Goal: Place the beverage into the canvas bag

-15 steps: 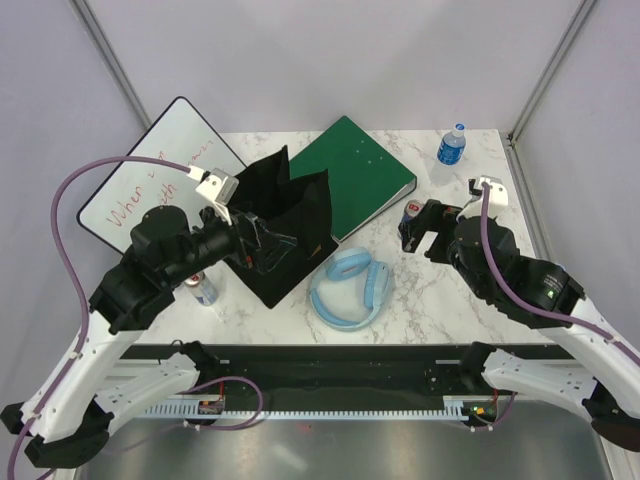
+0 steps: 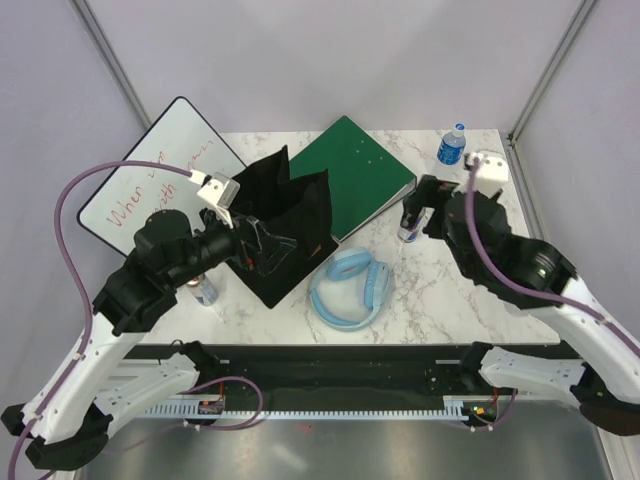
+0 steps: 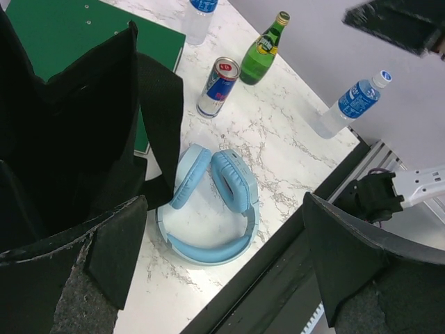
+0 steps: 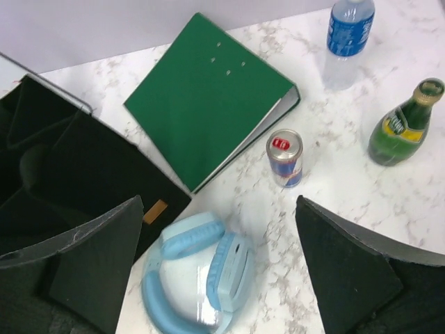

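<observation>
The robot's open right gripper should keep going toward the bottle's cap [image 2: 459, 129] and close there, as the back water bottle [image 2: 451, 149] is upright and clear of the green binder.
The black canvas bag [image 2: 290, 225] stands open left of centre; it also shows in the left wrist view [image 3: 69, 125] and the right wrist view [image 4: 62, 167]. A red-and-blue drink can [image 2: 407, 230] stands upright right of the green binder, also seen from the left wrist [image 3: 217, 87] and the right wrist [image 4: 285, 158]. My right gripper [image 2: 420, 205] hovers above the can, open and empty [image 4: 217, 209]. My left gripper [image 2: 262, 243] is at the bag's near side, open and empty [image 3: 222, 209], one finger [image 3: 111, 250] beside the bag's fabric.
A green binder [image 2: 350, 175] lies behind the bag. Blue headphones [image 2: 350, 288] lie in front. A green glass bottle [image 4: 400, 125] and a water bottle [image 2: 452, 145] stand at the right; another water bottle [image 3: 354, 101] stands near the front edge. A whiteboard [image 2: 150, 180] and a second can [image 2: 205, 290] are at the left.
My right gripper has moved toward the back of the table, so the can now shows in front of it. The left arm has barely moved.
</observation>
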`<action>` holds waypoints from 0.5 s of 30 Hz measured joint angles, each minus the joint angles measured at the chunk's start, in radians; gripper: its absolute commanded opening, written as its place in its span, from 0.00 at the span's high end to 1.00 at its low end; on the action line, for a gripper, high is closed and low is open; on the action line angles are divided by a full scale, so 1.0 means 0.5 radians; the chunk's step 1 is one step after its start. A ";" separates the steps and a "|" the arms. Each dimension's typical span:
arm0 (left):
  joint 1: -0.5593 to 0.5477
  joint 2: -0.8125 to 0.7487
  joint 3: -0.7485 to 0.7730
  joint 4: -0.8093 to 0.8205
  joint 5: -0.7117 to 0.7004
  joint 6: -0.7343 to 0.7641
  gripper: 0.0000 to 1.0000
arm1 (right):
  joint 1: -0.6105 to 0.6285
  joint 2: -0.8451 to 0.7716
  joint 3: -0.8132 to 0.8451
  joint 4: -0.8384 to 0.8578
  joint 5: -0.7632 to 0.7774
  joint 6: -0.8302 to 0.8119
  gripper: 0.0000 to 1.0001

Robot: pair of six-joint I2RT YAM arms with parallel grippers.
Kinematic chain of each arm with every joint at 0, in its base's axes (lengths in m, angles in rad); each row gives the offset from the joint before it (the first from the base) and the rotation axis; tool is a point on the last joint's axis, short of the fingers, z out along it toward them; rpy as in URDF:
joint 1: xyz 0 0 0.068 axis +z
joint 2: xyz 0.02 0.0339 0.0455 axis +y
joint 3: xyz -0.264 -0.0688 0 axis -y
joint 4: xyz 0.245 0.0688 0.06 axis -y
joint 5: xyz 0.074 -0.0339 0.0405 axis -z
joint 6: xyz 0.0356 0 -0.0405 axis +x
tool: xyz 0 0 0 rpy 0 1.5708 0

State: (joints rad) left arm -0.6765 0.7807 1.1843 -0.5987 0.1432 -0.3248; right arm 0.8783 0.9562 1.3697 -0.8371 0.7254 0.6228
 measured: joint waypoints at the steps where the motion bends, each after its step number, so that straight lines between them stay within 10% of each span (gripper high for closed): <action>1: 0.000 -0.015 -0.027 0.021 0.000 0.002 0.00 | -0.030 0.115 0.084 0.014 0.040 -0.054 0.02; 15: 0.000 -0.166 -0.185 0.105 0.044 0.078 0.00 | -1.118 1.267 0.817 0.069 -0.234 -0.517 0.02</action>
State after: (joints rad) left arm -0.6765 0.6975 1.0920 -0.5465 0.1654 -0.2859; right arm 0.3195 1.5898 1.7782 -0.8024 0.6083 0.3641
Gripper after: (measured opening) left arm 0.995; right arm 0.982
